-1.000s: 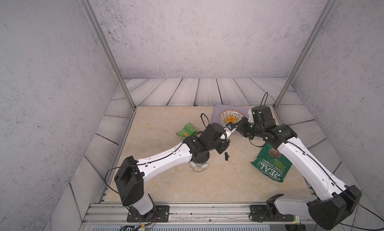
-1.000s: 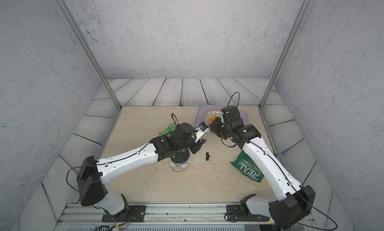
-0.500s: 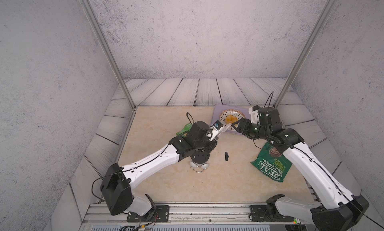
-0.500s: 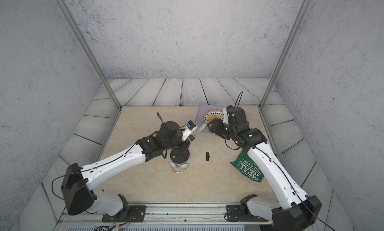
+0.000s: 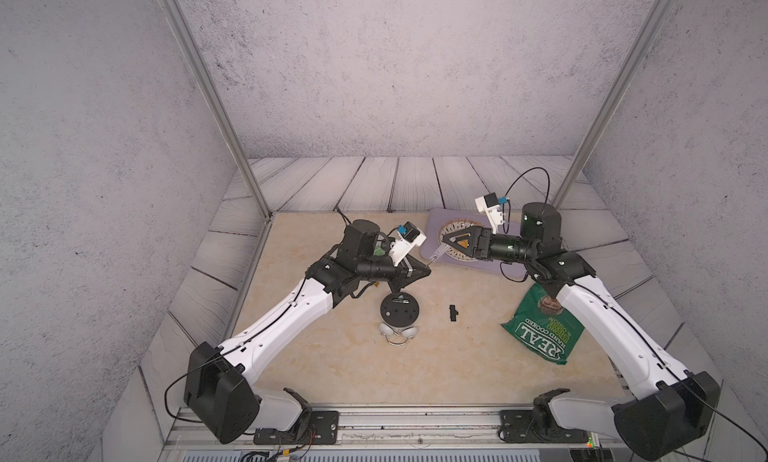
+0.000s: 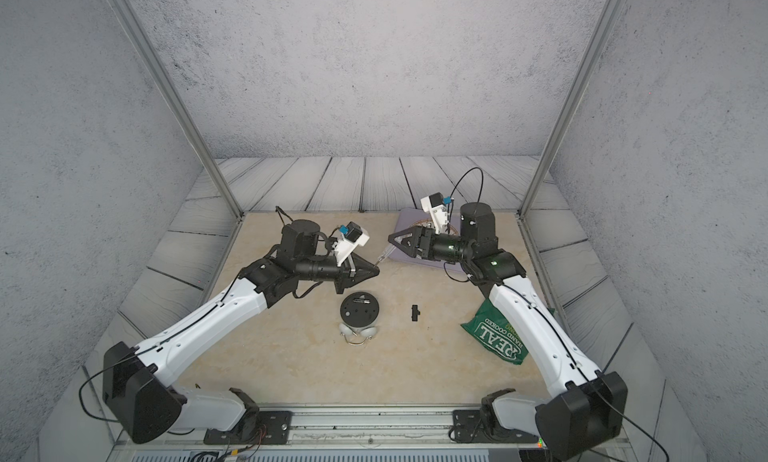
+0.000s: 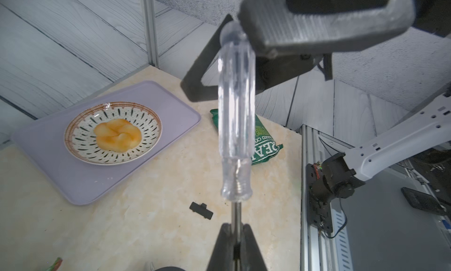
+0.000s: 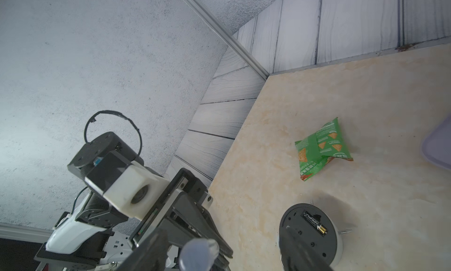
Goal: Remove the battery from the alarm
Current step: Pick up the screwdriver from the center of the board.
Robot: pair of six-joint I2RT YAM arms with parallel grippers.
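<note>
My left gripper covers the screwdriver's metal shaft (image 7: 236, 212), so next my right gripper takes the handle, freeing my left gripper to steady the alarm (image 5: 399, 309) before prying the battery out.
The alarm (image 5: 400, 310) (image 6: 359, 310) lies face down mid-table, black back up, bells toward the front. The battery (image 8: 314, 224) sits in its uncovered slot, black with a gold end. Behind the alarm my left gripper (image 5: 426, 268) (image 7: 235, 227) is shut on the metal shaft of a clear-handled screwdriver (image 7: 236, 121) (image 6: 383, 254). My right gripper (image 5: 445, 243) (image 8: 219, 257) is open, its jaws wide either side of the handle's end, which sits close against one finger. Neither gripper touches the alarm.
A small black battery cover (image 5: 452, 313) (image 7: 201, 210) lies right of the alarm. A purple tray (image 7: 73, 184) at the back holds a patterned dish (image 7: 83, 125) with a bun. A dark green chip bag (image 5: 540, 327) lies right, a light green packet (image 8: 322, 147) back left.
My left gripper closed on the screwdriver shaft and drew back to the left. My right gripper opened off the handle and rose, shifting slightly to the left.
</note>
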